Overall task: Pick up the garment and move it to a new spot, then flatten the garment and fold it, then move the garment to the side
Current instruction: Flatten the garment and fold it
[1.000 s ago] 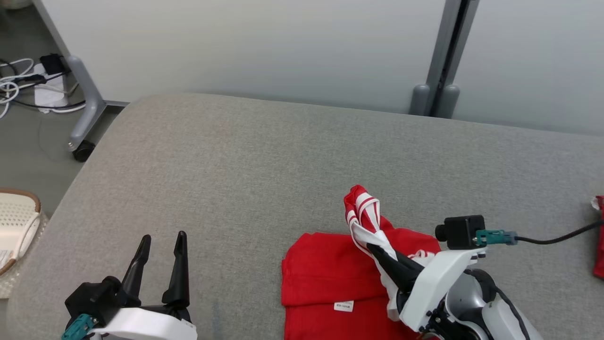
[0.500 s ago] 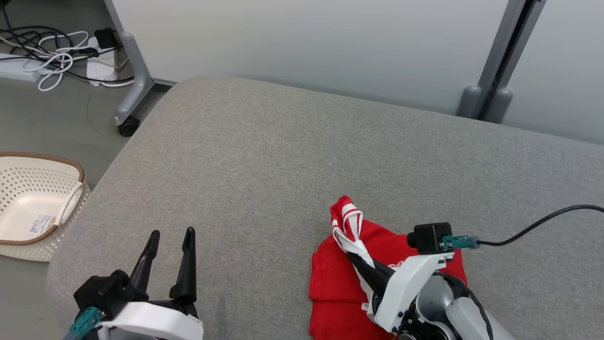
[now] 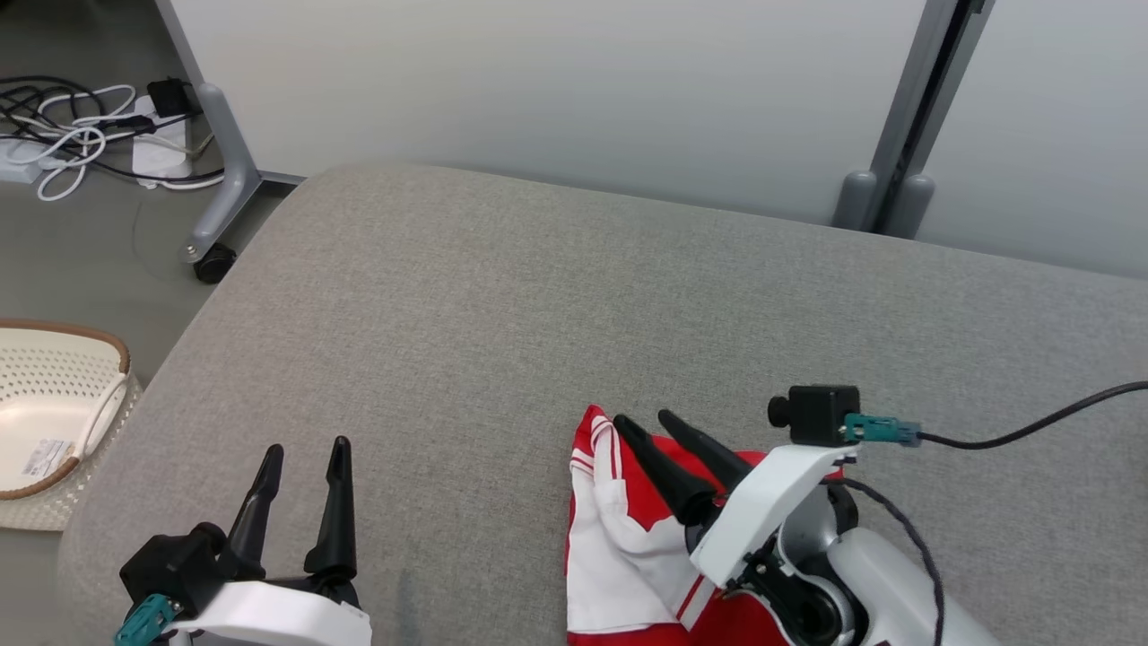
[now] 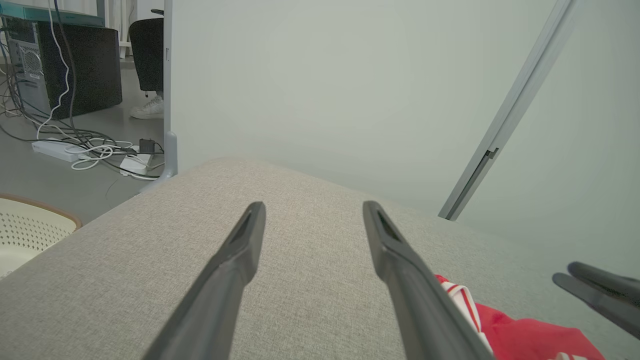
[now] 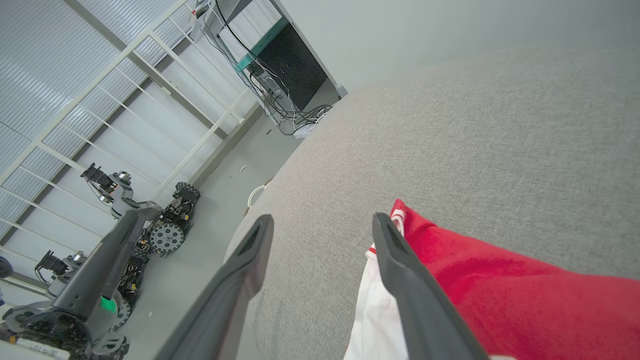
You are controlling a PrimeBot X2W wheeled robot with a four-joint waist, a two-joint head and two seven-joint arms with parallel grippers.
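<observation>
My gripper will make the garment (image 3: pixel 626 565) rise in a hump where it grips and follow along as one folded bundle when I carry it, because the soft red fold (image 3: pixel 643 497) lies over stacked layers.
The garment (image 3: pixel 619 538), red with white panels and stripes, lies folded on the grey cushioned surface (image 3: pixel 502 296) at the lower middle of the head view. My right gripper (image 3: pixel 646 420) hovers just over its far edge, open, with nothing between its fingers. In the right wrist view the garment (image 5: pixel 490 290) lies under and to the right of the right gripper (image 5: pixel 322 220). My left gripper (image 3: pixel 307 449) stands open at the lower left, apart from the cloth. The left wrist view has the left gripper (image 4: pixel 313 206) open over bare cushion, with the garment (image 4: pixel 525 340) at the lower right.
A cream perforated basket (image 3: pixel 54 422) sits on the floor left of the cushion. Cables (image 3: pixel 72 144) and a castered partition leg (image 3: pixel 211 260) are at the far left. A grey wall panel and post (image 3: pixel 883 197) stand behind the cushion's far edge.
My right gripper has opened and let go of the striped white fold, which now lies flat on the garment's left side. The head camera has shifted; the left gripper stays open.
</observation>
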